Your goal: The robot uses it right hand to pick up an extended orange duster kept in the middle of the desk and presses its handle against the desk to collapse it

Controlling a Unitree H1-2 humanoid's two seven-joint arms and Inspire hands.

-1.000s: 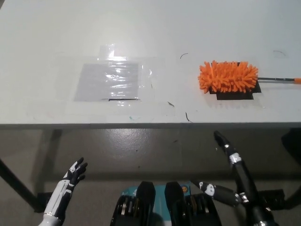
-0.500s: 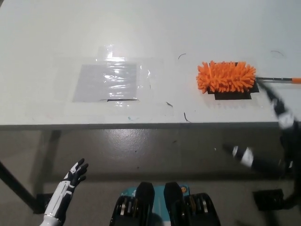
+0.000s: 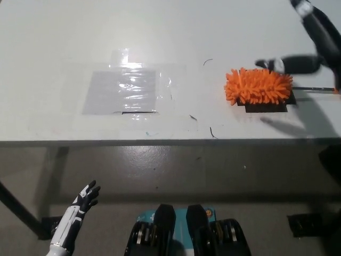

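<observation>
The duster should slide its thin dark handle (image 3: 313, 89) in until the handle is hidden when the robot presses the duster down, because the thin dark handle is narrow between the duster's head and orange grip (image 3: 337, 90).
An orange duster (image 3: 259, 86) lies on the white desk (image 3: 64, 42) at the right, its fluffy head resting on a black patch (image 3: 266, 105). Its thin dark handle (image 3: 314, 89) runs off toward the right edge. My black right hand (image 3: 306, 45) hovers above and just right of the duster head, open, with fingers spread and nothing held. One finger reaches left over the head's top edge. My white left hand (image 3: 84, 197) hangs low at the lower left, below the desk edge, open.
A clear plastic sheet (image 3: 122, 90) is taped flat to the desk left of centre. Small dark marks (image 3: 212, 132) dot the desk near its front edge (image 3: 160, 143). Below the edge lies grey floor.
My right arm has swung up from below the desk edge to above the duster at the right. The duster and my left hand have stayed put.
</observation>
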